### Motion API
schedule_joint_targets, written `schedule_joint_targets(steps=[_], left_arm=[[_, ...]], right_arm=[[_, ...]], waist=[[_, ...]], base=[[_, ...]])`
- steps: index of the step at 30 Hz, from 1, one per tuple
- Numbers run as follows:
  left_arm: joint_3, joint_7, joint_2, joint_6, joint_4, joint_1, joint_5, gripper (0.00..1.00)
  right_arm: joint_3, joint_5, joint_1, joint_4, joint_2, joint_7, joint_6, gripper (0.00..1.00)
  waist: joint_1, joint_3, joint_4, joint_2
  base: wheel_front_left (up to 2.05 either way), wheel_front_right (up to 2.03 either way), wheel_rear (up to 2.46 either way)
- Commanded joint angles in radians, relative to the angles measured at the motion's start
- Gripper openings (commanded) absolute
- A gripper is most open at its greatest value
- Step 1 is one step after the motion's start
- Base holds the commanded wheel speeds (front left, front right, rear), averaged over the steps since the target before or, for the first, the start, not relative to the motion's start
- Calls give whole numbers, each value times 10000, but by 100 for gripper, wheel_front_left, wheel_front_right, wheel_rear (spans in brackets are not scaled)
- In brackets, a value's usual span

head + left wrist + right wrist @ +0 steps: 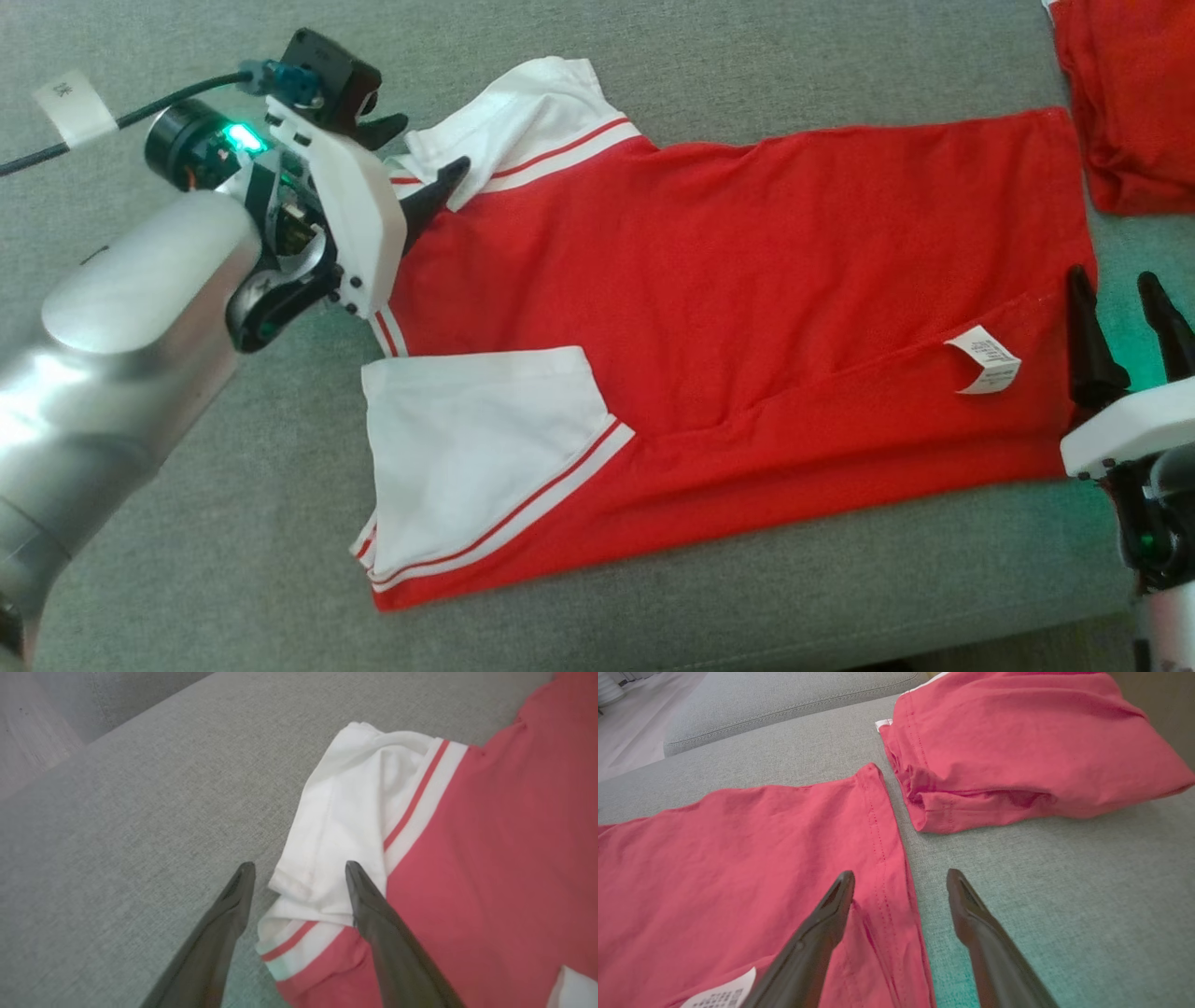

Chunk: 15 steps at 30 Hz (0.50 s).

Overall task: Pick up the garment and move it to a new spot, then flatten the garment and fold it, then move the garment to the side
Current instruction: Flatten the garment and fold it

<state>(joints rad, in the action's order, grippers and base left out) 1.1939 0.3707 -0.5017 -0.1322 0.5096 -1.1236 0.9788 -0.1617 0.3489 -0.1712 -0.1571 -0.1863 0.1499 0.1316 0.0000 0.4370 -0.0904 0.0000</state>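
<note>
I expect the hem's layers [1073, 293] to gather into an open, bunched loop when I lift them, because the folded-over side [896, 392] overlaps loosely at the hem.
A red T-shirt [747, 308] with white, red-striped sleeves lies spread on the grey cushion, folded lengthwise, its care label [985, 362] turned up near the hem. My left gripper [425, 149] is open at the collar end, one finger over the far white sleeve [341, 826], the other over bare cushion. My right gripper [1116, 294] is open at the hem [882, 858], its fingers [831, 914] straddling the hem's edge, nothing held.
A second red garment [1017, 751], folded, lies just beyond the hem at the far right [1134, 103]. A white tag [75, 107] and a black cable [112, 121] lie at the far left. The cushion's front edge [840, 653] runs near the bottom.
</note>
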Motion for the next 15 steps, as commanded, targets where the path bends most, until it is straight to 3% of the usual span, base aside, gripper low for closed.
schedule_joint_targets(steps=[1, 5, 7, 8, 9, 10, 13, 15], left_arm=[[-385, 55, -359, 16, -85, -649, 55, 100], [-373, 240, -360, 31, 77, -624, 202, 97], [-392, 223, -361, 30, 96, -623, 255, 87], [-403, 177, -360, 30, 96, -640, 254, 70], [-419, 106, -355, 29, 99, -657, 247, 63], [-427, 59, -343, 28, 109, -670, 250, 49], [-440, -24, -303, 27, 159, -707, 275, 42], [-427, -35, -285, 26, 198, -728, 287, 31]], right_arm=[[142, -77, 133, 284, -153, -28, -9, 100], [185, -106, 112, 288, -144, -42, -9, 100], [197, -111, 93, 290, -144, -54, -9, 100], [197, -112, 83, 290, -147, -60, -9, 100], [197, -113, 74, 287, -150, -66, -9, 100], [201, -112, 68, 280, -154, -68, -9, 100], [220, -104, 48, 259, -162, -71, -9, 100], [230, -99, 40, 247, -169, -80, -9, 100]], waist=[[0, -4, 3, 0], [0, -1, -2, 0], [0, 15, -12, 0], [0, 31, -14, 0], [0, 44, -16, 0], [0, 55, -18, 0], [0, 82, -28, 0], [0, 92, -32, 0]], base=[[0, 0, 0], [0, 0, 0], [0, 0, 0], [0, 0, 0], [0, 0, 0], [0, 0, 0], [0, 0, 0], [0, 0, 0]])
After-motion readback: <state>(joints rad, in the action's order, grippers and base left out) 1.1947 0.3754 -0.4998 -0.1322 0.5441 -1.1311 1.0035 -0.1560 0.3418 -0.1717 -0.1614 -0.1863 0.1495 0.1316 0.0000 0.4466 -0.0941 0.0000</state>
